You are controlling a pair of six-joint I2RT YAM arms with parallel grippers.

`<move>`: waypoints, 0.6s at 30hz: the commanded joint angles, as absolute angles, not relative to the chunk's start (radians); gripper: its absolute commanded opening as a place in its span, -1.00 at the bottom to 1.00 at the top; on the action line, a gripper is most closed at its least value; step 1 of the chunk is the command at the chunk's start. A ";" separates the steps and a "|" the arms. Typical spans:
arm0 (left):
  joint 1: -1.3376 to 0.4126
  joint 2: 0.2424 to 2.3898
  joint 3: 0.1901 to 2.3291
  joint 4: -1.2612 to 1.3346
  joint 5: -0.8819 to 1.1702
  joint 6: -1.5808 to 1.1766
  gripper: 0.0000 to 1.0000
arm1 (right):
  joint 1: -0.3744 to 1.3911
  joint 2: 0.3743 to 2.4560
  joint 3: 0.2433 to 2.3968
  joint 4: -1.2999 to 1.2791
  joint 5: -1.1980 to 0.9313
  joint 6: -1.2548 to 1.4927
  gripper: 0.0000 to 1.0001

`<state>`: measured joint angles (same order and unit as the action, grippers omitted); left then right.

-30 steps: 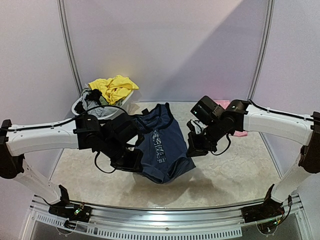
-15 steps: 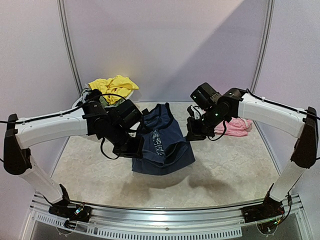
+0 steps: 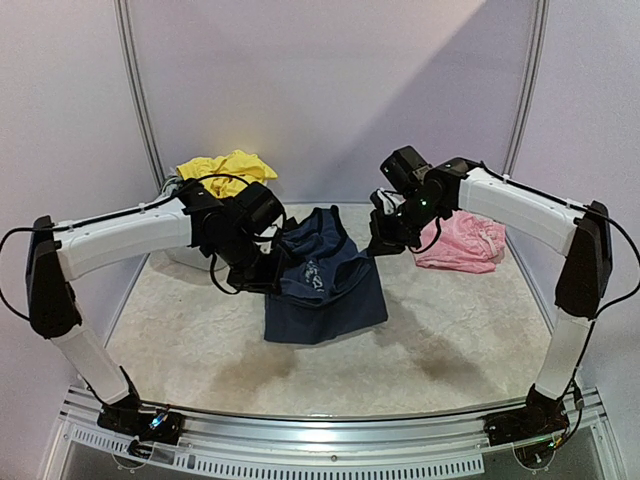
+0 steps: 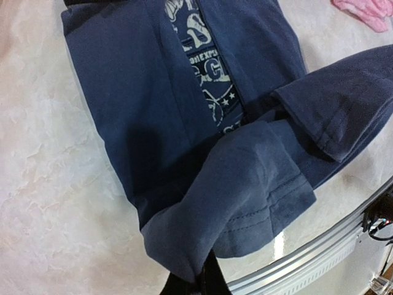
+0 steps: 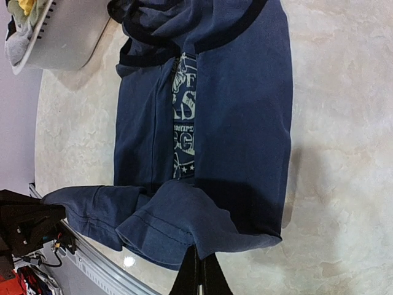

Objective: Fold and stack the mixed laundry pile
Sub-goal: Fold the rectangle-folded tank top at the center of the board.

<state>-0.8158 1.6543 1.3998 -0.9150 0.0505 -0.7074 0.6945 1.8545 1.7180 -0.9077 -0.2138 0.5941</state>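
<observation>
My left gripper is carrying the hem outward, and both hem corners line up with the tank top's folded sides [image 3: 377, 290]. It should keep going until the hem reaches the neckline [image 5: 230, 38].
The navy tank top [image 3: 325, 290] with white lettering lies mid-table, its sides folded in and its near hem lifted back over it. My left gripper [image 3: 272, 278] is shut on the hem's left corner [image 4: 202, 246]. My right gripper [image 3: 382, 243] is shut on the hem's right corner [image 5: 184, 230]. A pale pink piece [image 3: 462, 243] lies at the right. Yellow [image 3: 228, 170] and grey pieces sit in the tub.
The white plastic tub [image 3: 185, 255] stands at the back left, mostly behind my left arm; it also shows in the right wrist view [image 5: 67, 37]. The metal front rail [image 3: 320, 440] runs along the near edge.
Both grippers have carried the tank top's near hem up and toward the far side, folding it over the garment. The pink piece has come into full view.
</observation>
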 commanded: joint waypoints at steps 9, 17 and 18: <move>-0.708 1.793 1.500 -0.904 0.070 -0.606 -1.00 | 0.629 2.051 1.897 -0.951 -0.328 0.463 -1.00; -0.666 1.887 1.535 -0.903 0.080 -0.584 -1.00 | 0.590 2.139 1.942 -0.935 -0.343 0.452 -1.00; -0.661 1.897 1.541 -0.903 0.082 -0.583 -1.00 | 0.586 2.148 1.952 -0.936 -0.346 0.451 -1.00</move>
<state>-0.6910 1.8481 1.5085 -0.9081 0.0711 -0.6106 0.6086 2.1040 1.9060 -0.9356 -0.3256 0.4667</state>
